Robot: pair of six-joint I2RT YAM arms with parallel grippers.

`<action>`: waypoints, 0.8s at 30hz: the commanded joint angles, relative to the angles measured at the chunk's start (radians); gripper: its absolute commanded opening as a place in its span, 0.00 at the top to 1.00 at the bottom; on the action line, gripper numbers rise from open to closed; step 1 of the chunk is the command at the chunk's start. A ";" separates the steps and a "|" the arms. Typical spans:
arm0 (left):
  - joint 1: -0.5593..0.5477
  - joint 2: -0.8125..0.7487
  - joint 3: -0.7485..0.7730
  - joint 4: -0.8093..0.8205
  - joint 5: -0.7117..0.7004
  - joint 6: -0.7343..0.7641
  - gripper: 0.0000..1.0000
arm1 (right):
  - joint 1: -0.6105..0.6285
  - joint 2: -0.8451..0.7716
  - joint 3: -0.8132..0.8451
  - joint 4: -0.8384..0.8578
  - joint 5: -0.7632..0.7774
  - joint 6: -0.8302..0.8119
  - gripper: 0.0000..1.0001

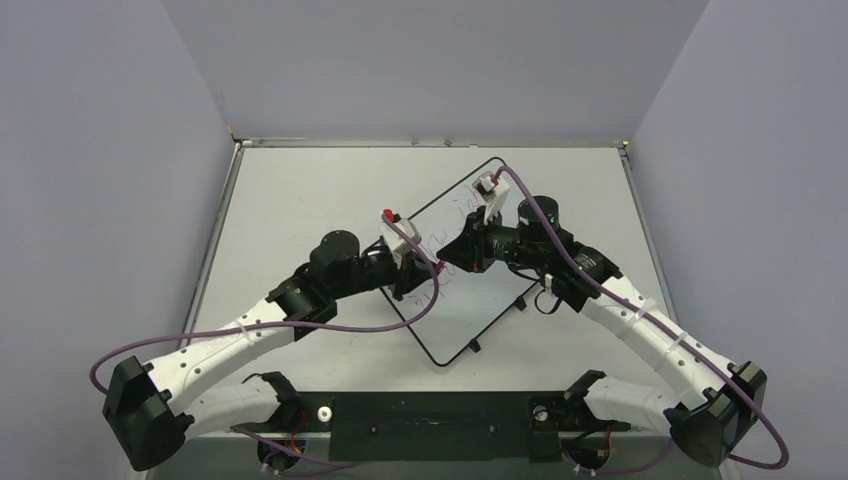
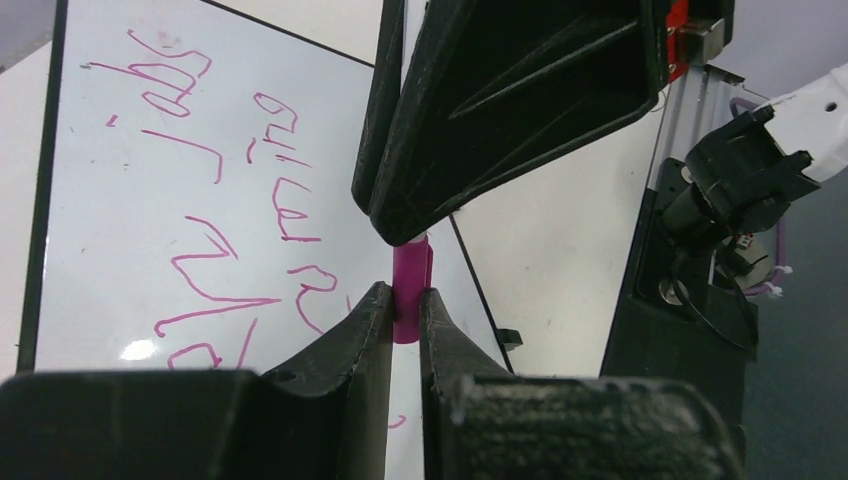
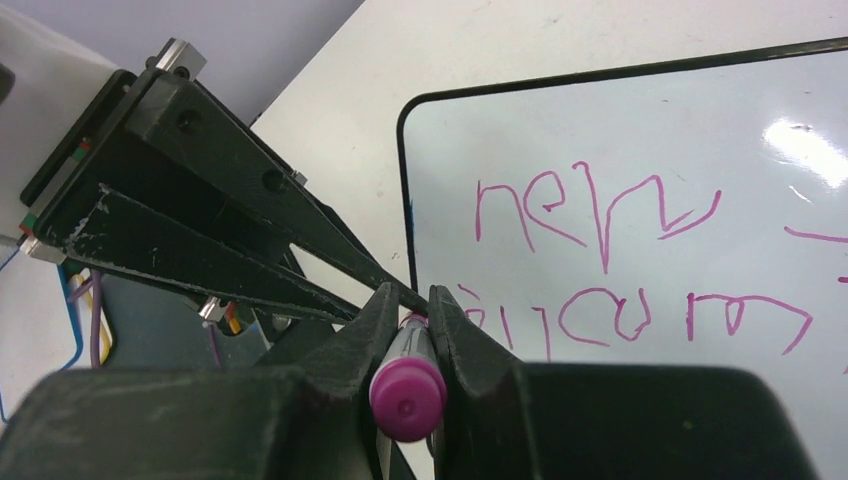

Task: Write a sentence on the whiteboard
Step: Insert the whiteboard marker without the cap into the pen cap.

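The pink marker cap (image 2: 408, 288) is lined up with the white marker pen. My left gripper should carry on pushing the cap on until it sits in place, then let go.
The whiteboard (image 1: 470, 310) lies tilted like a diamond on the table, with the pink sentence (image 1: 462, 214) in two lines across it. The sentence also shows in the left wrist view (image 2: 200, 200) and the right wrist view (image 3: 600, 215). My left gripper (image 2: 403, 295) is shut on a pink marker cap (image 2: 410, 265). My right gripper (image 3: 408, 300) is shut on the white marker pen with a pink end (image 3: 407, 395). The two grippers meet tip to tip above the board's left part, left gripper (image 1: 418, 272) facing right gripper (image 1: 452, 250). The pen's tip is hidden.
The board's black frame has small tabs (image 1: 520, 304) on its lower right edge. Purple cables (image 1: 300, 328) loop from both arms. Grey walls enclose the table on three sides. A black base bar (image 1: 430, 420) runs along the near edge.
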 commanded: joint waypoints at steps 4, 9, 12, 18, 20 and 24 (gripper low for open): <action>-0.013 0.038 0.165 0.224 -0.073 0.059 1.00 | 0.035 0.029 -0.025 0.060 -0.001 0.134 1.00; -0.012 0.082 0.224 0.233 -0.092 0.089 1.00 | 0.045 0.025 -0.040 0.093 0.045 0.185 1.00; -0.012 0.110 0.263 0.242 -0.095 0.090 1.00 | 0.057 0.033 -0.047 0.102 0.083 0.212 1.00; -0.015 0.137 0.305 0.279 -0.091 0.137 1.00 | 0.091 0.068 -0.029 0.083 0.143 0.253 1.00; -0.015 0.144 0.319 0.291 -0.087 0.142 1.00 | 0.096 0.088 -0.019 0.071 0.159 0.273 1.00; -0.016 0.157 0.349 0.314 -0.071 0.152 1.00 | 0.109 0.129 -0.002 0.060 0.185 0.312 1.00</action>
